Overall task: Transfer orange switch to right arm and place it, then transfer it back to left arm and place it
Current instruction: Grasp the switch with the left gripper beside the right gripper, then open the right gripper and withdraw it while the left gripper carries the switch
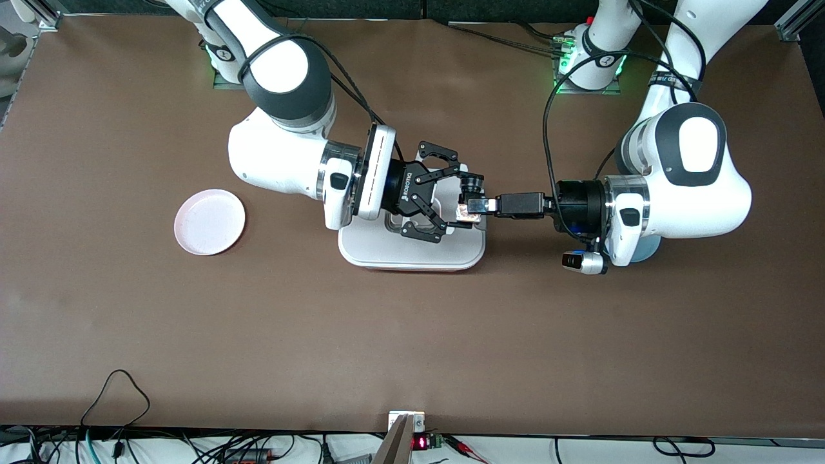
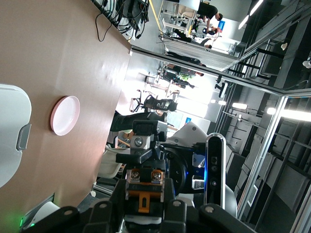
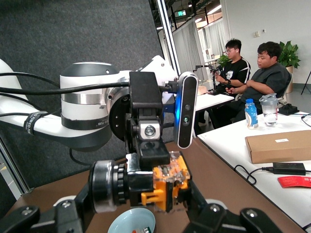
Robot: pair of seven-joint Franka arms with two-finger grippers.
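Observation:
Both of my grippers are closed on the orange switch [image 1: 468, 210], so I need my right gripper to open and back away before my left gripper carries the switch over to the pale blue dish [image 3: 130, 222].
The orange switch [image 1: 472, 193], a small black cylinder with an orange and clear block on it, hangs in the air over the white box [image 1: 412, 252], above the box's end toward the left arm. My right gripper [image 1: 460, 198] is shut on the switch [image 3: 160, 187] across its length. My left gripper [image 1: 478, 206] meets it end-on and is shut on the orange part [image 2: 144, 187]. In the left wrist view, my own left gripper [image 2: 143, 201] has its two fingers pressed on either side of the orange block. In the right wrist view, my right gripper [image 3: 146, 196] frames the switch, with the left gripper [image 3: 148, 141] gripping it.
A pink plate [image 1: 209, 222] lies on the brown table toward the right arm's end. A pale blue dish [image 3: 131, 221] shows below the switch in the right wrist view. The box's grey latch [image 2: 23, 137] shows in the left wrist view. Cables run along the table's near edge.

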